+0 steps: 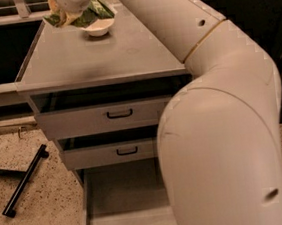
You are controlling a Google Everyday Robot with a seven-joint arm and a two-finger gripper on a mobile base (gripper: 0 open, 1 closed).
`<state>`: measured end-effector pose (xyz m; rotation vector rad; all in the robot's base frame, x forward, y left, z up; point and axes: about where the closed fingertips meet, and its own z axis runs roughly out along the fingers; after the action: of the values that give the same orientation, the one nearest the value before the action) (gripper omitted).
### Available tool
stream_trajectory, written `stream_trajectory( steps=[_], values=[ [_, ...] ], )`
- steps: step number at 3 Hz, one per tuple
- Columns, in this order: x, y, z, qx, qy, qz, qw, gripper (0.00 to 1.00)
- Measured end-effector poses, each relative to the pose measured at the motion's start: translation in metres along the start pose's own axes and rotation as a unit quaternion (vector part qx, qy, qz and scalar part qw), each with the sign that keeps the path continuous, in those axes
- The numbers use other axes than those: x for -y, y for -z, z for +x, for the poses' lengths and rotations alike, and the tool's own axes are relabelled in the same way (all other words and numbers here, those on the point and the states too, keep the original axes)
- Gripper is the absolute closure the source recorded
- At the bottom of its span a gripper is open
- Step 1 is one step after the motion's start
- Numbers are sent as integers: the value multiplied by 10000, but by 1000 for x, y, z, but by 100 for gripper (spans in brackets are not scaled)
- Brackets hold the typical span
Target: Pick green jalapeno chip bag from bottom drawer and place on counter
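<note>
The green chip bag is hanging by the cream bowl at the far back of the counter, so the robot's gripper should move the bag to the clear front and lower it.
My gripper is at the top of the camera view, above the far back of the counter. It is shut on the green jalapeno chip bag, a crumpled green foil bag that hangs under it, just above and partly in front of a cream bowl. The bag looks held clear of the counter top. The bottom drawer is pulled out at the bottom of the view and its grey tray shows nothing inside. My arm hides the drawer's right part.
My large cream arm fills the right side, over the cabinet's right edge. Two shallower drawers with black handles sit slightly open above the bottom one. A black bar lies on the speckled floor at left.
</note>
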<state>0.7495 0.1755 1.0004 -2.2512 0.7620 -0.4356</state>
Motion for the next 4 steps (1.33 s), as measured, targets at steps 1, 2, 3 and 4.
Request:
stream_trajectory(
  steps=[1, 2, 3, 4],
  values=[
    [41, 14, 17, -161, 141, 325, 9992, 100],
    [41, 14, 17, -161, 141, 325, 9992, 100],
    [9, -12, 26, -64, -247, -150, 9996, 100],
    [-50, -47, 32, 211, -876, -893, 9919, 100]
  ],
)
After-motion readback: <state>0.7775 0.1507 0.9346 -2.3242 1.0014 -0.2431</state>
